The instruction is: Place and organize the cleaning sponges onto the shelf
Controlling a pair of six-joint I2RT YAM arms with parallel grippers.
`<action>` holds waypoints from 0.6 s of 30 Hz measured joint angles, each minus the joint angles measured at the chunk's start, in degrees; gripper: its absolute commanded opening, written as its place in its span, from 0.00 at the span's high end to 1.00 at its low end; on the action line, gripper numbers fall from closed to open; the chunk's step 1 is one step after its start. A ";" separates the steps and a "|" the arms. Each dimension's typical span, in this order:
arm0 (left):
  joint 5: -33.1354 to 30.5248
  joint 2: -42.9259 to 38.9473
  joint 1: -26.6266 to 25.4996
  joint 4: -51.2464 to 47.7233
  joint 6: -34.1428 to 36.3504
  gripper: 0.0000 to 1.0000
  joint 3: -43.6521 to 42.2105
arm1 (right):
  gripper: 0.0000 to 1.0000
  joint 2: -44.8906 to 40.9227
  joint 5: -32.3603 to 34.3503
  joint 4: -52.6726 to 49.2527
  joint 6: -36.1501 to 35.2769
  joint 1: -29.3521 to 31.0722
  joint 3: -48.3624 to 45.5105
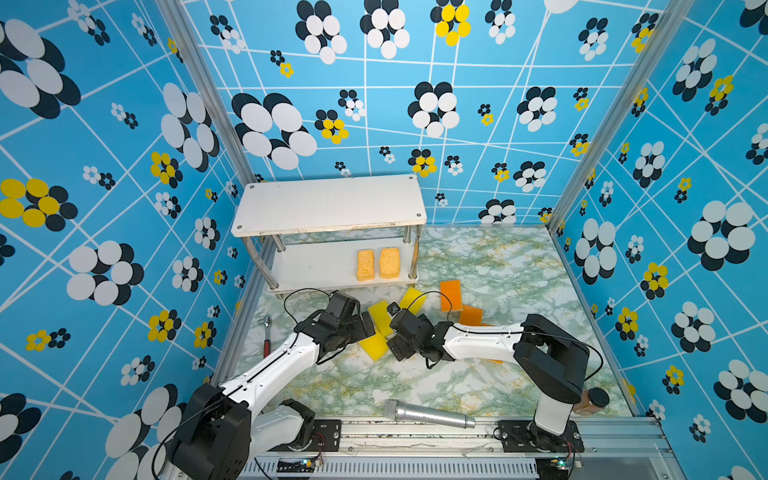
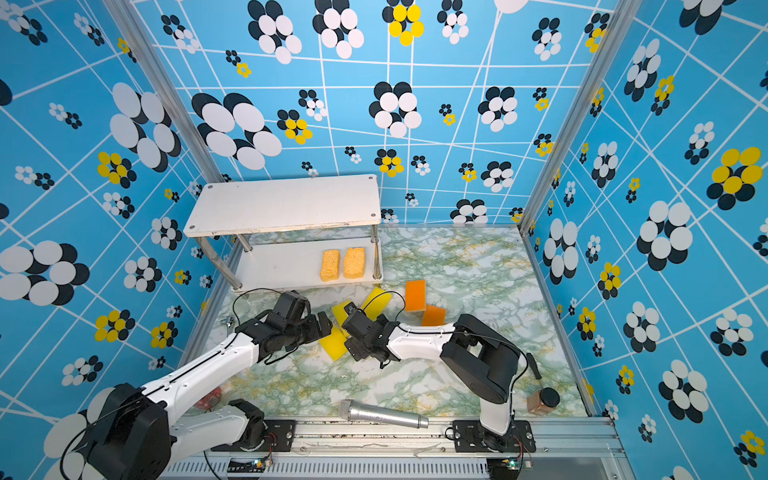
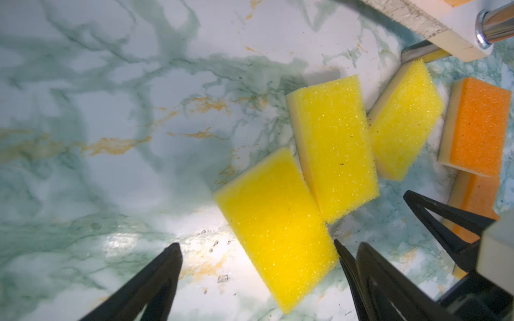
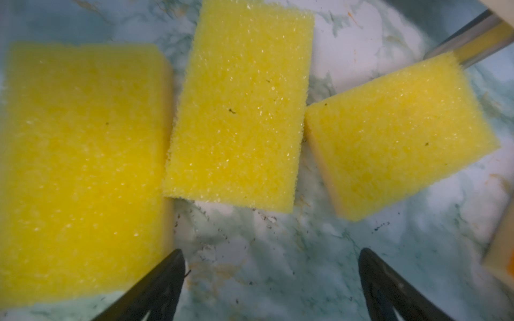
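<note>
My right gripper's finger crowds the corner of the nearest yellow sponge (image 3: pixel 327 261), so my right gripper should back off first and my left gripper should take that sponge (image 1: pixel 372 347).
The shelf (image 1: pixel 328 203) stands at the back left, with two thick tan sponges (image 1: pixel 365 264) (image 1: pixel 389 262) side by side on its lower board (image 2: pixel 282 266). Three yellow sponges (image 3: pixel 278 230) (image 3: pixel 333 144) (image 3: pixel 403 119) lie flat on the marble floor before it. Three orange sponges (image 1: pixel 451 295) (image 1: pixel 471 316) lie to their right. My left gripper (image 3: pixel 257 244) is open above the nearest yellow sponge, whose corner lies between its fingers. My right gripper (image 4: pixel 271 251) is open over bare floor beside the yellow sponges (image 4: pixel 239 111), facing the left gripper (image 1: pixel 362 331).
A silver microphone (image 1: pixel 428 413) lies by the front rail. A red-handled wrench (image 1: pixel 267 336) lies at the left edge. A brown jar with a black lid (image 1: pixel 592 401) stands at the front right. Patterned walls close in three sides.
</note>
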 measured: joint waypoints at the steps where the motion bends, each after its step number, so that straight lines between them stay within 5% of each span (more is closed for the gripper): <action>1: -0.04 -0.46 0.00 -0.50 -0.02 0.01 -0.48 | 0.01 0.28 0.00 -0.39 -0.02 0.00 0.28; 18: -0.61 -10.12 0.74 -5.03 -1.95 0.01 -5.75 | 0.01 3.82 -7.80 -1.36 -3.45 3.19 5.64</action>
